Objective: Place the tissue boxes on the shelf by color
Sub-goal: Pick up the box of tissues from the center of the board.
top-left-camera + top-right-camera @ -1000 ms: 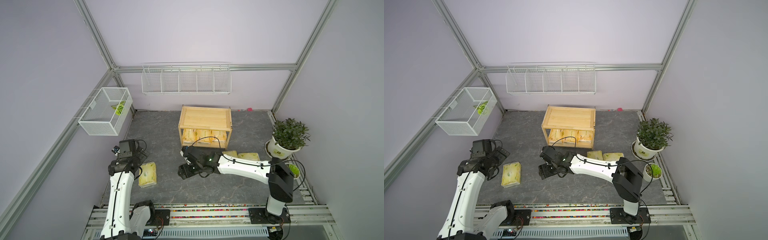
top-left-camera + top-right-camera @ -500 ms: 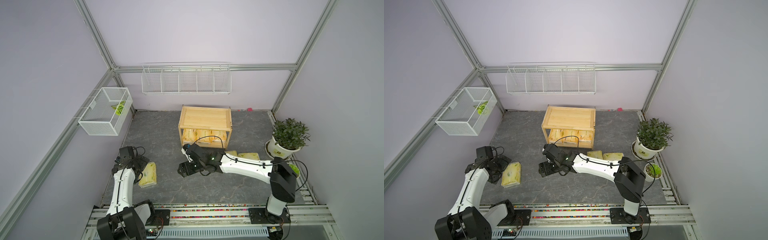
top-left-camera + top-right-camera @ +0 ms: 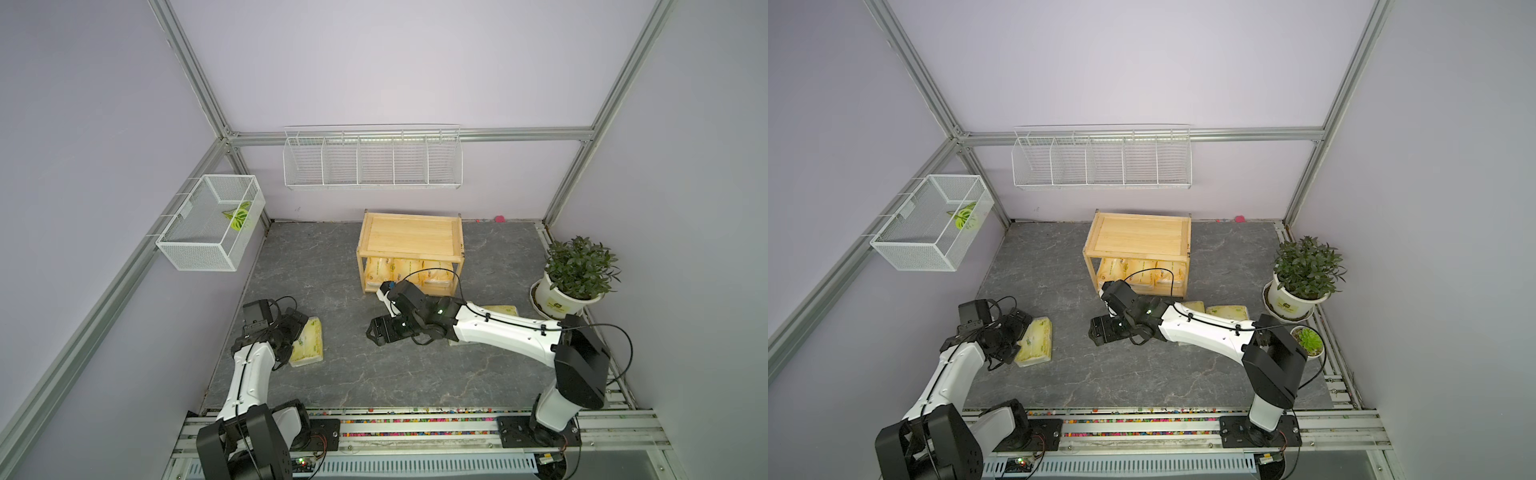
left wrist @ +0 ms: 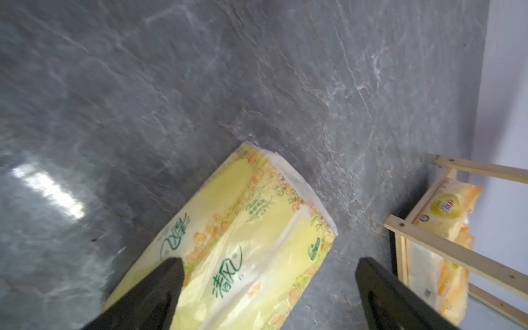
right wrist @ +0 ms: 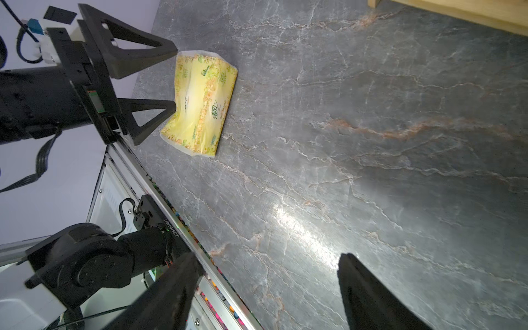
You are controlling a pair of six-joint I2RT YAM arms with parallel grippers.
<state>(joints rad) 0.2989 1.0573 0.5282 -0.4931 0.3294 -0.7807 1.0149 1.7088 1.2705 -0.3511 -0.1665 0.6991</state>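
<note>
The yellow-green pack (image 4: 233, 250) sits slanted under my left gripper's finger, so next my left gripper nudges it over for my right gripper to grab by its free side (image 3: 321, 342).
A pale yellow-green tissue pack (image 3: 309, 343) (image 3: 1036, 343) (image 4: 245, 243) (image 5: 203, 105) lies flat on the dark floor at the left. My left gripper (image 3: 293, 332) (image 3: 1013, 336) (image 4: 268, 271) (image 5: 174, 76) is open right at it: one finger overlaps its top, the other is over bare floor beside it. The wooden shelf (image 3: 411, 235) (image 3: 1138, 235) (image 4: 445, 248) stands at the back, its top tray bare. Orange packs (image 3: 409, 270) (image 3: 1142, 272) (image 4: 445, 205) fill its lower tier. My right gripper (image 3: 376, 330) (image 3: 1098, 330) (image 5: 265, 260) hangs open and empty before the shelf. Two more yellow-green packs (image 3: 500, 309) (image 3: 1227, 311) lie partly hidden behind the right arm.
A potted plant (image 3: 575, 286) and a small succulent (image 3: 1308, 340) stand at the right edge. A white mesh basket (image 3: 212, 224) hangs on the left wall and a white wire rack (image 3: 372, 160) on the back wall. The arms' rail (image 3: 415, 424) runs along the front.
My left arm has come down and brought its open gripper to the yellow-green pack. The right gripper has opened a little wider and shifted slightly toward the right.
</note>
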